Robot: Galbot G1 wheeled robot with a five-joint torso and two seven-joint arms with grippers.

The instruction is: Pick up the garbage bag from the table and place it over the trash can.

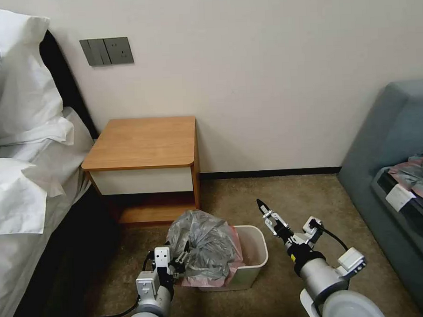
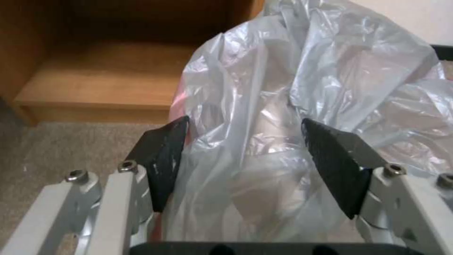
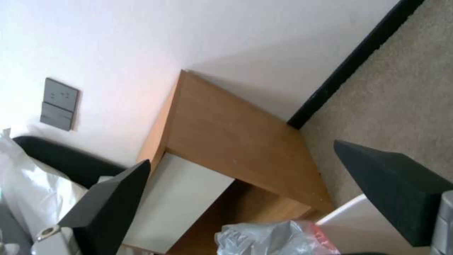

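Observation:
The garbage bag hangs over the trash can's rim between the fingers of the robot's left gripper, so the trash can will come along when the robot moves the bag.
The garbage bag (image 1: 205,246) is a crumpled grey heap with a pink edge, bunched over the left half of the cream trash can (image 1: 255,255) on the carpet. My left gripper (image 1: 182,260) is at the bag's left side, open. In the left wrist view its black pads (image 2: 160,159) stand wide apart with the bag's plastic (image 2: 283,106) bulging between them. My right gripper (image 1: 266,212) hangs open above the carpet just right of the trash can, with nothing between its fingers (image 3: 118,191). The table (image 1: 143,143) stands behind the bin against the wall, its top bare.
A bed with white pillows (image 1: 19,153) runs along the left. A grey-blue sofa (image 1: 393,136) on the right carries a grey-and-pink plastic heap with a white label (image 1: 420,175). Open carpet (image 1: 278,188) lies between the table and the sofa.

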